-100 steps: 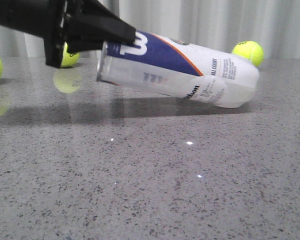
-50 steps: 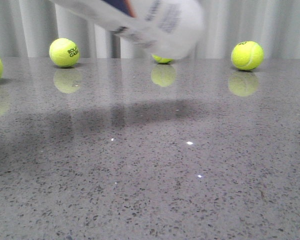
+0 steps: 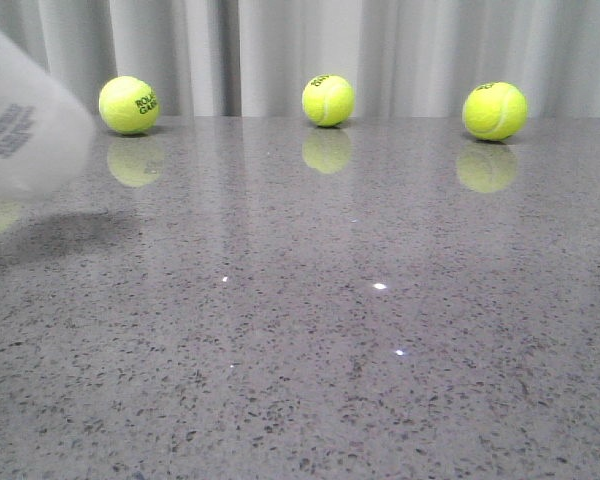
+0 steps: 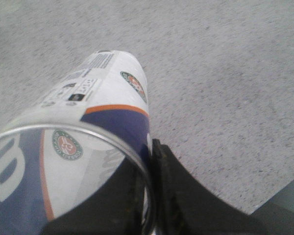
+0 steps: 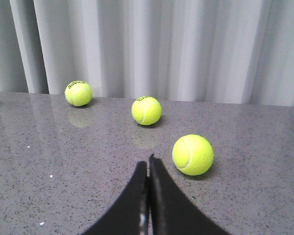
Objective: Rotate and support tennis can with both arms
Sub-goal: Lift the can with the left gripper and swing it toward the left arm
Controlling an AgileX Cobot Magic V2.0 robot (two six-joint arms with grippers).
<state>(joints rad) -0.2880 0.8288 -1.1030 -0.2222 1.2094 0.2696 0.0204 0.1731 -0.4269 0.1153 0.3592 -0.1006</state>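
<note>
I have the tilted tennis can by its rim (image 4: 95, 131) in my left gripper, so next I set the can upright, let go, back away from it and close the empty gripper.
The tennis can (image 4: 95, 112), clear plastic with a white and navy label, an orange stripe and a silver rim, fills the lower left of the left wrist view. My left gripper (image 4: 149, 161) is shut on its rim, one finger inside the open mouth and one outside the wall. In the front view only the can's white closed end (image 3: 25, 130) shows, blurred, at the far left above the table. My right gripper (image 5: 148, 164) is shut on nothing, low over the grey table, out of the front view.
Three yellow-green tennis balls (image 3: 128, 104) (image 3: 328, 100) (image 3: 494, 110) sit in a row at the back of the speckled grey table (image 3: 360, 330), before a pale curtain. In the right wrist view a ball (image 5: 192, 154) lies close beside the right fingertips.
The can was lifted off the table by its rim and swung up and to the left, leaving most of the front view. The left arm has gone out of that view.
</note>
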